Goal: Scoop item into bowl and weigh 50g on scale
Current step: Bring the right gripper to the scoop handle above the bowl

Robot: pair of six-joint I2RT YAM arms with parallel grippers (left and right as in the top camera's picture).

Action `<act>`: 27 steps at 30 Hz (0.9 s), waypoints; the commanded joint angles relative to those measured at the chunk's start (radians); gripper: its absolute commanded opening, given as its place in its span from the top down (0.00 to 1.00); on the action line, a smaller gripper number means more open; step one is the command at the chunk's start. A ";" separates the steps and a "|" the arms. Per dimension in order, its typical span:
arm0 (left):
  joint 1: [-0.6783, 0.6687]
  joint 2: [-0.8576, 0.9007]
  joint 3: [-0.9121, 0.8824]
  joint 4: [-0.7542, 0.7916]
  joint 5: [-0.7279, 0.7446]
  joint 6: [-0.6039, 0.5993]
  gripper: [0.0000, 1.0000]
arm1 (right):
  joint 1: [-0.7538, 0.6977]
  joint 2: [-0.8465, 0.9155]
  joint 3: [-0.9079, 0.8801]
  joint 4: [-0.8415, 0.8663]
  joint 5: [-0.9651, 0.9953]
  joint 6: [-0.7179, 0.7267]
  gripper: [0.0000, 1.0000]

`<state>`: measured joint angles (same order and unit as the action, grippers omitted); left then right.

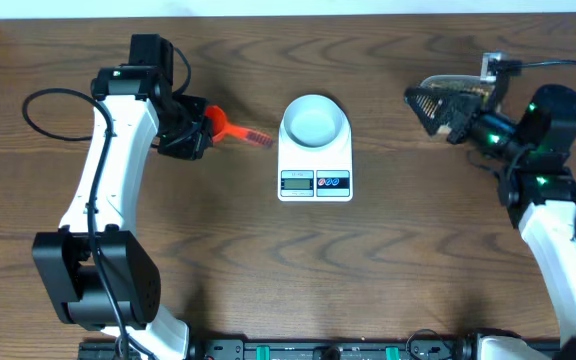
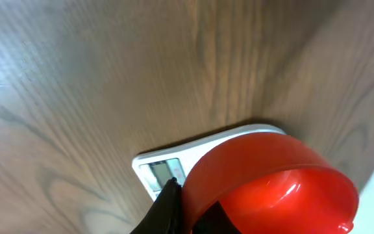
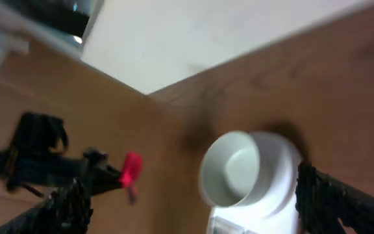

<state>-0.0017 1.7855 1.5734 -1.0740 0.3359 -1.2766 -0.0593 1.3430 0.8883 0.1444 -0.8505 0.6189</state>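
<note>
I should keep moving my open right gripper toward the handle's end (image 1: 265,139) and close it there, because the red scoop's handle (image 1: 246,132) sticks out free from my left gripper.
An empty pale bowl (image 1: 314,120) stands on the white scale (image 1: 315,175) at the table's middle. The right wrist view shows this bowl (image 3: 232,172) and scale (image 3: 274,195) too. My left gripper (image 1: 196,130) hangs left of the scale, shut on a red scoop (image 1: 220,124) whose handle points toward the scale. In the left wrist view the red scoop (image 2: 271,188) fills the lower right, with the scale's display (image 2: 164,172) behind it. My right gripper (image 1: 436,106) hovers right of the bowl, open, with nothing between its fingers (image 3: 333,195). The red scoop is in view.
The brown wooden table (image 1: 408,250) stretches around the scale. Its far edge (image 1: 268,14) runs along the top. Both arm bases stand at the near corners.
</note>
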 commanded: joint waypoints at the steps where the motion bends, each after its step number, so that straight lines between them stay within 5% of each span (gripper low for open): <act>1: -0.002 -0.016 0.005 0.041 0.046 -0.042 0.93 | 0.012 0.050 0.018 0.026 -0.045 0.297 0.01; 8: -0.073 -0.016 0.005 0.144 0.054 -0.060 0.93 | 0.092 0.093 0.018 0.113 -0.036 0.326 0.01; 14: -0.174 -0.016 0.005 0.150 0.053 -0.207 0.93 | 0.188 0.102 0.018 0.133 0.007 0.330 0.01; 27: -0.298 -0.016 0.005 0.194 0.053 -0.211 0.93 | 0.322 0.102 0.016 0.098 0.009 0.273 0.01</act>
<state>-0.2886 1.7855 1.5734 -0.8810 0.3882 -1.4708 0.2359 1.4399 0.8883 0.2493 -0.8490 0.9291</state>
